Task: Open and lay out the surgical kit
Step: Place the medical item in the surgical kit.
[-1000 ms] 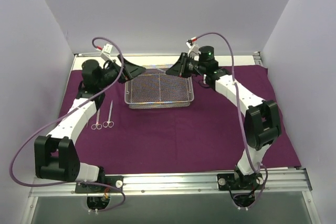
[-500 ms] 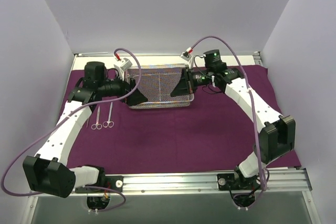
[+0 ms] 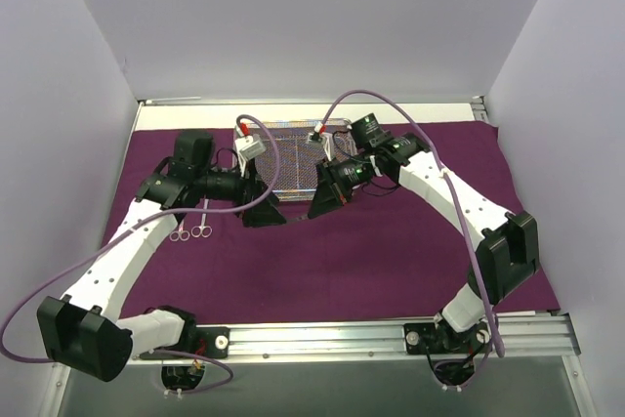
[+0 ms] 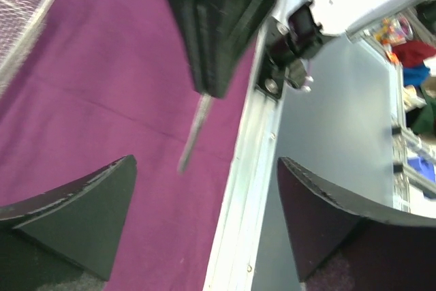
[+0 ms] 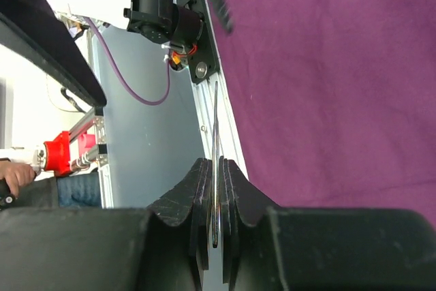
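My right gripper is holding the slim metal instrument far from the ring-handled instruments (image 3: pixel 201 230). My left gripper should grab its loose end (image 4: pixel 184 159) and put the slim metal instrument down next to them.
The dark purple cloth wrap (image 3: pixel 391 241) lies spread flat over the table. On it at the back stands the silver wire-mesh tray (image 3: pixel 293 158), with one corner of the tray (image 4: pixel 20 11) showing in the left wrist view. Two ring-handled instruments (image 3: pixel 190 229) lie side by side left of the tray. My right gripper (image 3: pixel 317 207) hovers just in front of the tray, shut on a slim metal instrument (image 5: pixel 216 134). That instrument (image 4: pixel 194 127) points toward my left gripper (image 3: pixel 266 210), which faces it close by, open and empty.
A silver metal rail (image 3: pixel 342 334) runs along the near edge of the cloth, with both arm bases bolted to it. White walls close in the left, right and back sides. The purple cables of both arms arch over the tray.
Both arms have swung from the tray's back corners to its near side, and the grippers now face each other. The right gripper stayed shut and the left stayed open.
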You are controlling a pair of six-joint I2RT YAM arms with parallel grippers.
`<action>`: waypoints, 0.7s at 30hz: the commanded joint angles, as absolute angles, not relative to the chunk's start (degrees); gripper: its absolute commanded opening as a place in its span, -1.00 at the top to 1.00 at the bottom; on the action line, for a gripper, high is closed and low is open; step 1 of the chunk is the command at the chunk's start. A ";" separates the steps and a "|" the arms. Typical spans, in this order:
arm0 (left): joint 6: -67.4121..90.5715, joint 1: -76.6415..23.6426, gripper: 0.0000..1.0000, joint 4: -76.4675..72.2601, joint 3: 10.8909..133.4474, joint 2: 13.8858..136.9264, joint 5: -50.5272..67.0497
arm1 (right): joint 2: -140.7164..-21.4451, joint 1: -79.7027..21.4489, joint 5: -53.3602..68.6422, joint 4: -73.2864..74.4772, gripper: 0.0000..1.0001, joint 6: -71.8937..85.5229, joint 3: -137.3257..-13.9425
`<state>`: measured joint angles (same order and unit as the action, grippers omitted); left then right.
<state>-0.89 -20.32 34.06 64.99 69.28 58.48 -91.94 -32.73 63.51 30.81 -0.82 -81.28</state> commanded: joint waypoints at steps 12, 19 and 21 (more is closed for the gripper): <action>-5.98 -26.54 -0.09 40.08 65.48 70.31 65.04 | -93.25 -37.27 65.30 32.70 1.00 -2.72 -86.39; -6.33 -26.98 -0.14 40.26 65.13 71.02 64.69 | -92.90 -38.23 65.22 33.05 1.00 -2.37 -87.01; -6.24 -27.07 -0.17 40.34 65.04 71.37 64.60 | -92.64 -38.23 65.04 32.96 1.00 -2.29 -86.84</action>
